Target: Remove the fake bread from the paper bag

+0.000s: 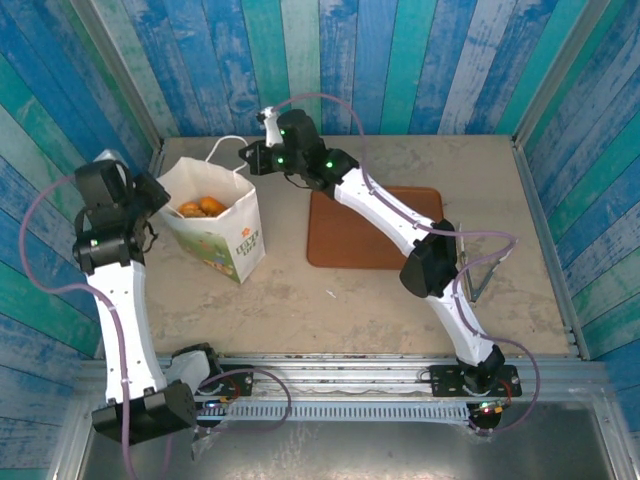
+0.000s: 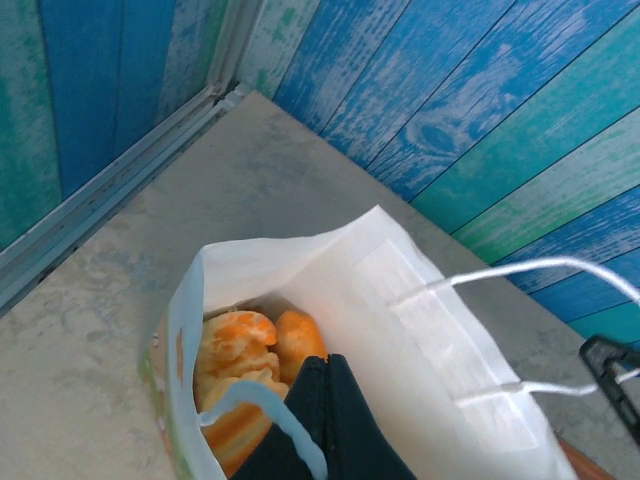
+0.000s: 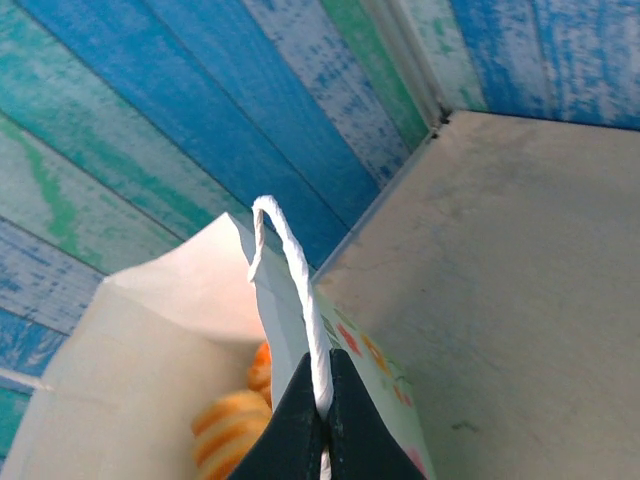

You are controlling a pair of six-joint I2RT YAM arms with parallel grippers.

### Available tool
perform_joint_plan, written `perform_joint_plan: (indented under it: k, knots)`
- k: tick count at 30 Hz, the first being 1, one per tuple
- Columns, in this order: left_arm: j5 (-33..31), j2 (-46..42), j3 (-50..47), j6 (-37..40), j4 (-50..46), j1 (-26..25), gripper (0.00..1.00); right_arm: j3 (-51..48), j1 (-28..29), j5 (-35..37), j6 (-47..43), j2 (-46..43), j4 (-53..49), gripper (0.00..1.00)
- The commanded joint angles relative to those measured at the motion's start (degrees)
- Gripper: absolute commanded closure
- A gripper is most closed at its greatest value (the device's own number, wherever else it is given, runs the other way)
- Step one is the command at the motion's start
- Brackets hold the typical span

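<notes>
The robot's grippers hold both handles of the paper bag, so the right gripper should keep pulling toward the brown tray until the bag is lying on its side.
The white paper bag stands open at the table's left. Golden-orange fake bread lies inside it, seen from above as ridged rolls and striped pieces. My left gripper is shut over the bag's mouth at its near-left rim. The near handle loop crosses its finger and runs into the seam between the fingers. My right gripper is shut on the far white handle, at the bag's far right corner.
A flat brown tray lies to the right of the bag, partly under the right arm. Blue and green plank walls close in the table at the back and sides, with a metal rail along the left edge.
</notes>
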Motion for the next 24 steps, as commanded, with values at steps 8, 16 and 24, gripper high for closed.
perform_joint_plan:
  k: [8, 16, 24]
  knots:
    - [8.2, 15.9, 17.8, 1.9, 7.9, 0.4, 1.00, -17.4, -0.3, 0.6, 7.4, -9.6, 6.6, 0.99]
    - [18.6, 24.0, 20.7, 5.5, 8.9, -0.6, 1.00, -31.4, 0.0, -2.0, 11.2, -14.0, 10.8, 0.99]
    - [22.2, 23.8, 13.9, 8.7, 10.3, -8.5, 1.00, -48.6, 0.1, -1.0, 14.8, -19.9, 17.0, 0.99]
